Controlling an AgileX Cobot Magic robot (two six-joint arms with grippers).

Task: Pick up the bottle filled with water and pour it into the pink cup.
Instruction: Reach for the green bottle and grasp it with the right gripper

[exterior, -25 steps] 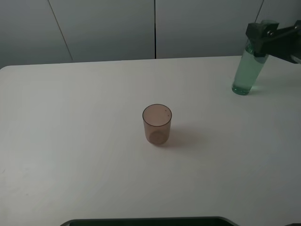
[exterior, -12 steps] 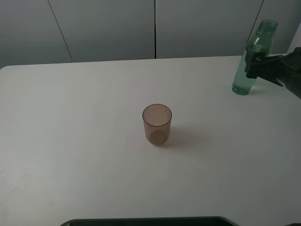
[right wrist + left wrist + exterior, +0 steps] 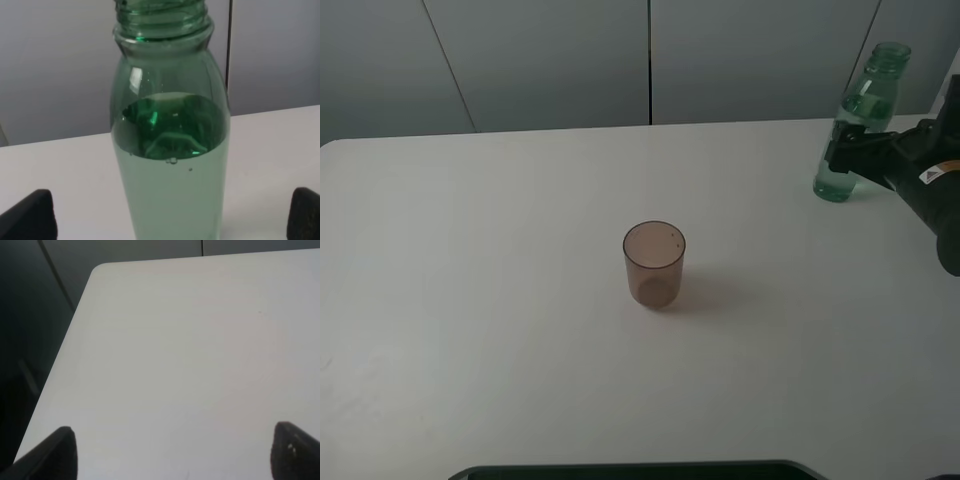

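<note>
I expect the green bottle (image 3: pixel 865 108) to start pouring only once I tilt it almost flat, because the water line (image 3: pixel 172 126) is far below the bottle's open neck.
The green bottle (image 3: pixel 869 98) stands upright at the table's far right edge, capless and about two-thirds full of water. My right gripper (image 3: pixel 847 152) is level with its lower body on the near side. In the right wrist view the bottle (image 3: pixel 170 150) stands centred between my right gripper's (image 3: pixel 167 220) open fingertips (image 3: pixel 30 217), which do not touch it. The pink cup (image 3: pixel 654 262) stands upright and empty in the table's middle. My left gripper (image 3: pixel 175 455) is open and empty over bare table near a corner; it is out of the exterior view.
The white table (image 3: pixel 470 250) reaches back to grey wall panels (image 3: pixel 550 60). A dark rounded edge (image 3: pixel 630 470) runs along the bottom of the exterior view. The bottle is close to the table's back right edge.
My right gripper has come down from the bottle's neck to its lower body, and more of the arm shows. The bottle and the cup have not moved.
</note>
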